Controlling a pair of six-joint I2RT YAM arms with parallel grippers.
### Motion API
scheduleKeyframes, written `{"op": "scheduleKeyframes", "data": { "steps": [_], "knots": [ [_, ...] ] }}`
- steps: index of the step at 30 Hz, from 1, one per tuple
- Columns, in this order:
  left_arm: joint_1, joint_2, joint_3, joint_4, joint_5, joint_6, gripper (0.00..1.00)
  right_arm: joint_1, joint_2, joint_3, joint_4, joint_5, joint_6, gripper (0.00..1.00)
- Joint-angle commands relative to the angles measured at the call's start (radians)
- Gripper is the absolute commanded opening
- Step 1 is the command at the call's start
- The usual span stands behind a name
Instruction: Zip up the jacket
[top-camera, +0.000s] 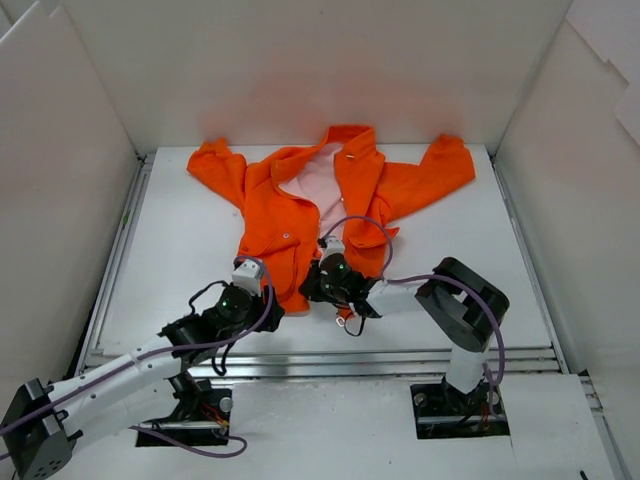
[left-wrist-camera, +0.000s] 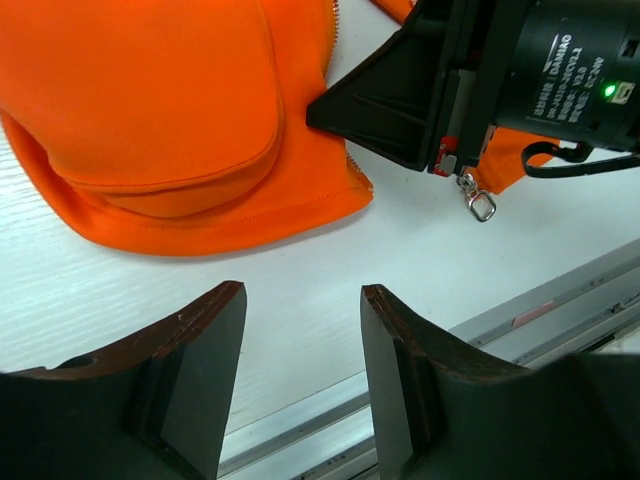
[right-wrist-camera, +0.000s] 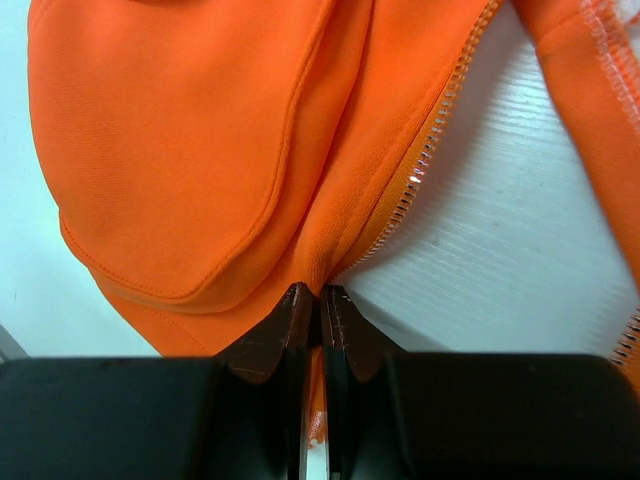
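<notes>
A gap splits the front of the jacket down to its hem. When I lift the hem corner, I expect it to rise alone and drape in folds.
The orange jacket lies flat on the white table, front open, with pink lining showing near the collar. My right gripper is shut on the jacket's left front edge at the hem; in the right wrist view its jaws pinch a fold of fabric beside the zipper teeth. My left gripper is open and empty over bare table, just short of the hem. In the left wrist view a silver zipper pull hangs below the right gripper.
White walls enclose the table on three sides. A metal rail runs along the near edge. The right arm's purple cable loops over the jacket. A pocket lies left of the pinched fold.
</notes>
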Motion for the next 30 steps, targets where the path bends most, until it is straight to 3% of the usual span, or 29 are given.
{"op": "scheduleKeyframes", "data": {
  "steps": [1,10,24,30],
  "knots": [
    [0.023,0.059,0.022,0.145,0.100,0.030,0.49,-0.034,-0.086,-0.008,0.020,-0.074,0.007,0.00],
    [0.042,0.204,0.091,0.337,0.239,0.154,0.50,-0.039,-0.229,0.054,-0.221,-0.107,-0.071,0.00],
    [0.051,0.443,0.191,0.417,0.246,0.203,0.46,-0.036,-0.246,0.054,-0.226,-0.116,-0.084,0.00],
    [0.051,0.480,0.194,0.430,0.265,0.203,0.35,-0.047,-0.258,0.058,-0.221,-0.137,-0.079,0.00]
  ]
}}
